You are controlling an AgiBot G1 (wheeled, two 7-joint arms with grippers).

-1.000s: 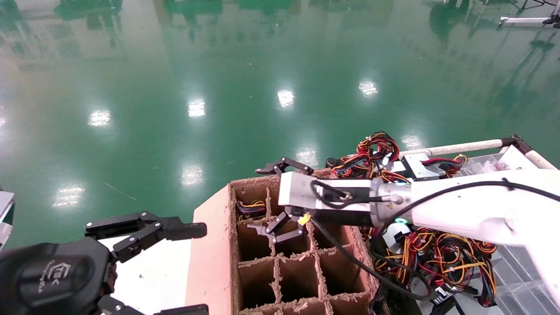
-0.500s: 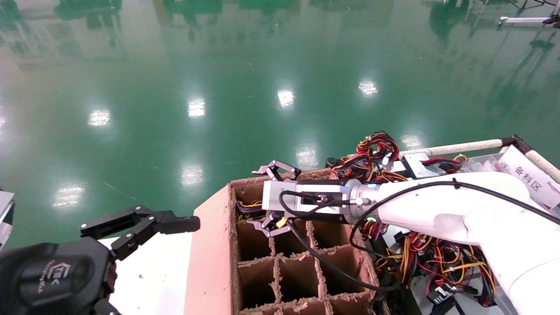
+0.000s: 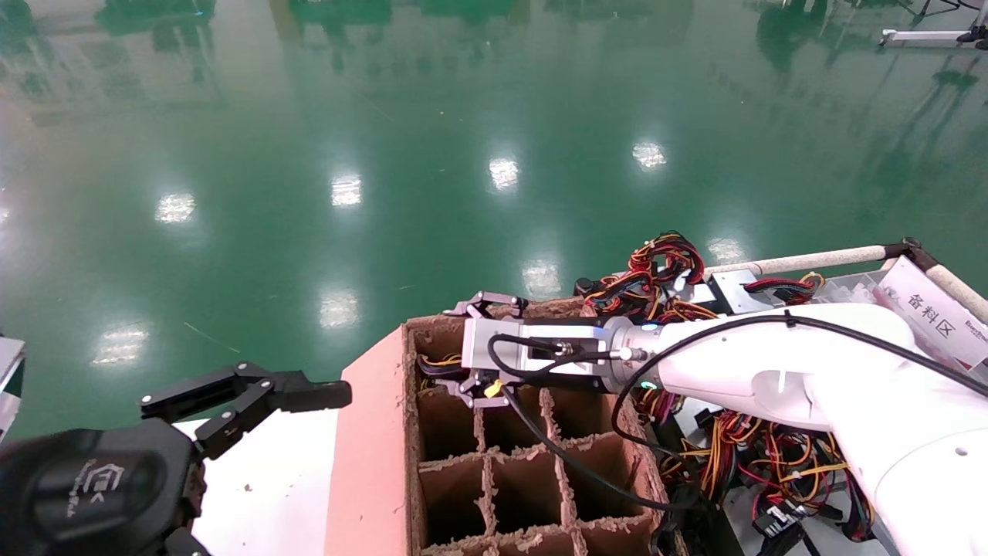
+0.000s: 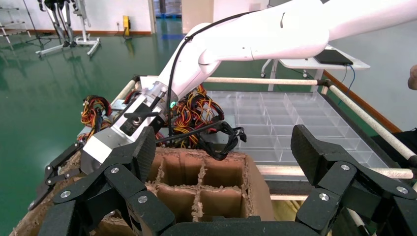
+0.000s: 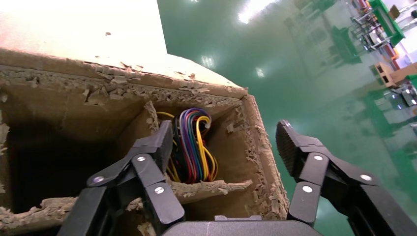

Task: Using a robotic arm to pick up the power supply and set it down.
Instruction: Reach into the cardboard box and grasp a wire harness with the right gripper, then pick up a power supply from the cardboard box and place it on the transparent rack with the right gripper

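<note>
The wires run down into the corner cell point(image 5: 193, 164), so the power supply's hidden metal body should come up hanging below when I lift the wire bundle point(image 3: 439, 365).
The white robotic arm point(image 3: 772, 363) reaches from the right over the far-left corner of the brown cardboard grid box point(image 3: 370, 463). My right gripper point(image 3: 469, 344) is open. In the right wrist view one finger point(image 5: 160, 145) sits inside the corner cell, and the other finger point(image 5: 290, 147) hangs outside the box's far wall. A looped bundle of coloured wires point(image 5: 193, 145) fills that cell beside the inner finger; this is the power supply's wiring point(image 3: 440, 363), and its metal body is hidden. My left gripper point(image 4: 223, 147) stays open at the near left, holding nothing.
More power supplies with tangled red, yellow and black wires point(image 3: 772, 455) lie right of the box; a silver one point(image 3: 733, 292) sits at the back. A clear divided tray point(image 4: 275, 113) with padded rails point(image 3: 810, 260) stands beyond. White tabletop point(image 3: 262, 479) lies left, green floor around.
My right arm has moved left and lower, bringing its open gripper down onto the box's far-left corner cell. The left gripper has shifted slightly.
</note>
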